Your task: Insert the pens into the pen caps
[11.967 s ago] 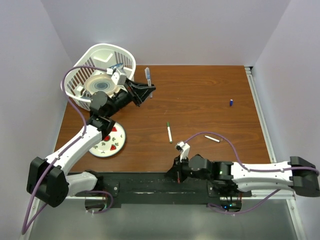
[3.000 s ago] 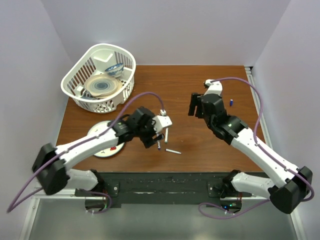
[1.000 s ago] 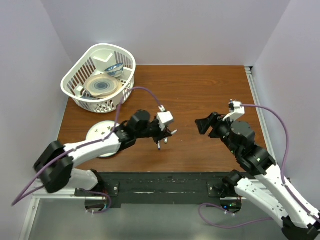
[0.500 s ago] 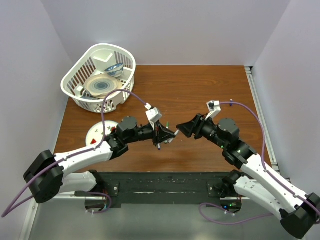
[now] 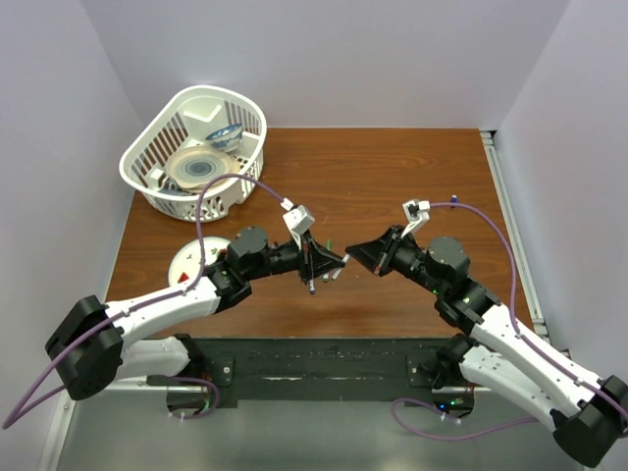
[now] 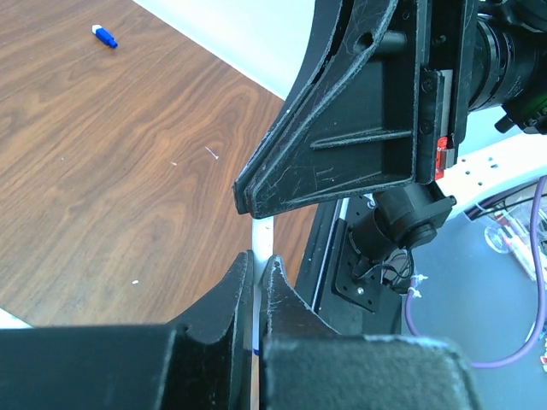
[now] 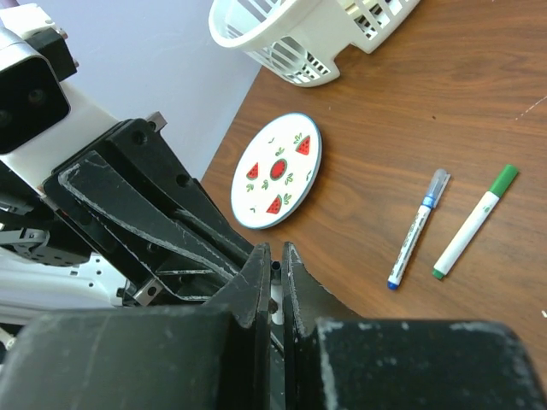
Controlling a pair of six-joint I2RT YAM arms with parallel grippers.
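Observation:
My right gripper is holding the white pen's tip end [image 6: 262, 231]. My left gripper should take the white pen from it, so that my right gripper is free for the blue cap [image 5: 453, 199].
My left gripper [image 5: 332, 265] [image 6: 258, 260] is shut on a thin white pen [image 6: 261, 237] that points at my right gripper [image 5: 357, 254]. The two meet tip to tip above the table's front middle. In the right wrist view my right gripper [image 7: 275, 254] is shut on the white pen's dark tip [image 7: 275, 271], with white showing just below it. A blue-tipped pen with a greyish cap [image 7: 416, 229] and a green-capped pen [image 7: 474, 224] lie side by side on the table. A blue cap [image 6: 104, 36] lies alone far off.
A round plate with watermelon prints [image 5: 192, 261] [image 7: 278, 169] lies at front left. A white basket [image 5: 157, 147] holding dishes stands at the back left corner. The black base rail [image 5: 314, 368] runs along the near edge. Purple cables loop over both arms.
Over the last second my left arm drew back a little and turned, while my right arm swung inward until their grippers met tip to tip. In the last half second they edged only slightly closer. The loose pens stayed put.

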